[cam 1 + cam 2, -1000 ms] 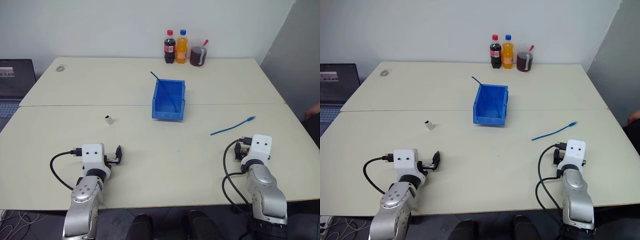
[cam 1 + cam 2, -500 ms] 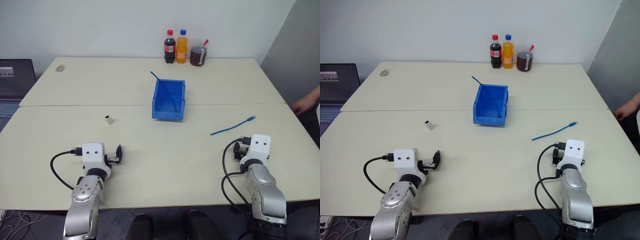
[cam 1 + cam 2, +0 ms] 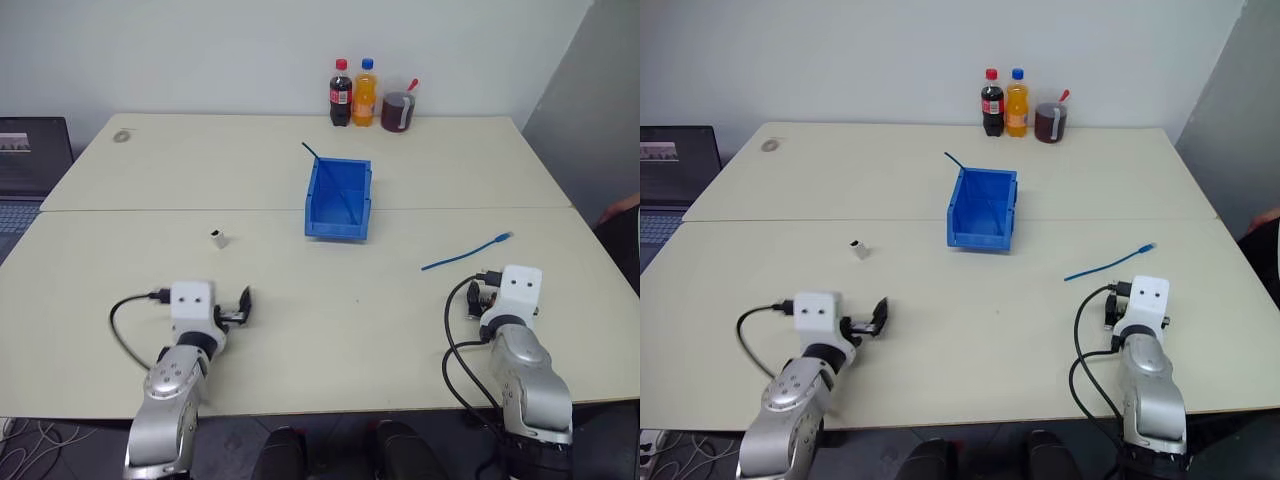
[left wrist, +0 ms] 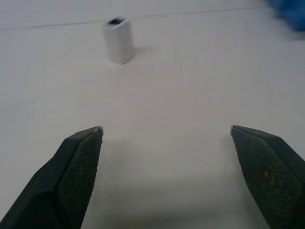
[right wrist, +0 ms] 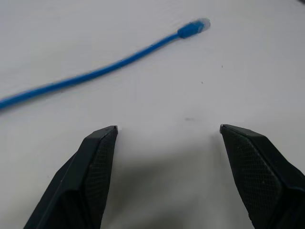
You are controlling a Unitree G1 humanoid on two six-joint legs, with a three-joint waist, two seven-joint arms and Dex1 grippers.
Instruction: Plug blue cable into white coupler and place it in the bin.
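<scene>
My right gripper should keep going toward the cable (image 3: pixel 471 254) behind the plug and close there, since the blue cable's plug (image 3: pixel 503 238) points away from the open fingers.
The thin light-blue cable (image 3: pixel 465 252) lies flat on the table at the right, its plug (image 5: pixel 193 28) at the far end. My right gripper (image 5: pixel 167 131) hovers just short of it, open and empty. The tiny white coupler (image 3: pixel 217 238) stands upright on the left half of the table, dark socket (image 4: pixel 115 21) facing up. My left gripper (image 4: pixel 167 131) sits nearer the front edge, open with nothing between its fingers. The blue bin (image 3: pixel 338 200) stands at the table's middle, with a darker blue cable (image 3: pixel 327 180) leaning in it.
Two soda bottles (image 3: pixel 352 93) and a jug of dark drink (image 3: pixel 396 111) stand at the table's far edge. A laptop (image 3: pixel 30 160) sits off the left side. A person's hand (image 3: pixel 620 207) shows at the right edge. A seam (image 3: pixel 200 211) crosses the tabletop.
My left gripper has shifted right and slightly forward. The person's hand at the right edge came in and drew back. The right gripper stayed put.
</scene>
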